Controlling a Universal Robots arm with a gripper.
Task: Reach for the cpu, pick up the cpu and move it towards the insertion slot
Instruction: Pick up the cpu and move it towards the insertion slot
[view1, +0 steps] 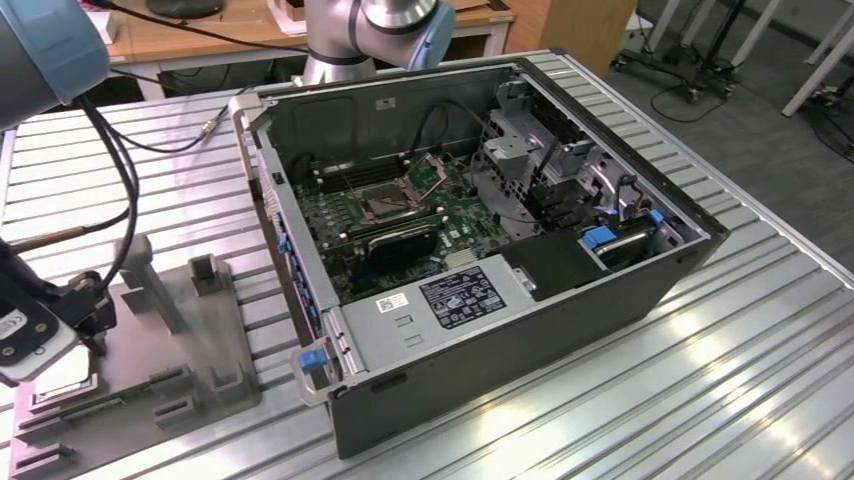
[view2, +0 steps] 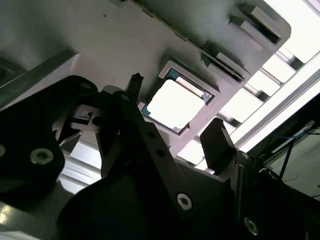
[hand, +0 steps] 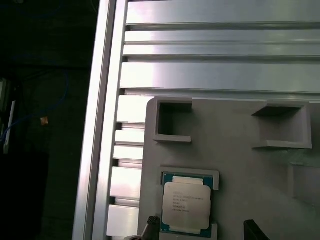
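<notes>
I expect the cpu (hand: 186, 205) to come free at once when I lift it, while the tray stays put, because the hollow's low rim (hand: 216, 180) leaves the cpu's sides open.
The cpu (view2: 175, 105) (hand: 186, 204), a thin square chip with a pale metal face, lies flat in a square recess of the grey plastic tray (hand: 240, 165). My gripper (view2: 176, 100) (hand: 200, 223) hovers just above it, open. One black fingertip (view2: 135, 82) stands at one side of the chip and the other at the opposite side, and neither touches it. In the exterior view the gripper (view1: 74, 355) is at the far left over the tray (view1: 200, 340), with the cpu (view1: 62, 391) below it. The insertion slot (view1: 387, 203) sits on the motherboard inside the open case.
The open computer case (view1: 534, 300) lies on the ribbed metal table (view1: 747, 380), to the exterior view's right of the tray. A white-labelled power supply (view1: 461, 295) fills its near end. Upright posts (view1: 150, 285) rise from the tray. Black cables (view1: 114, 170) hang beside the arm.
</notes>
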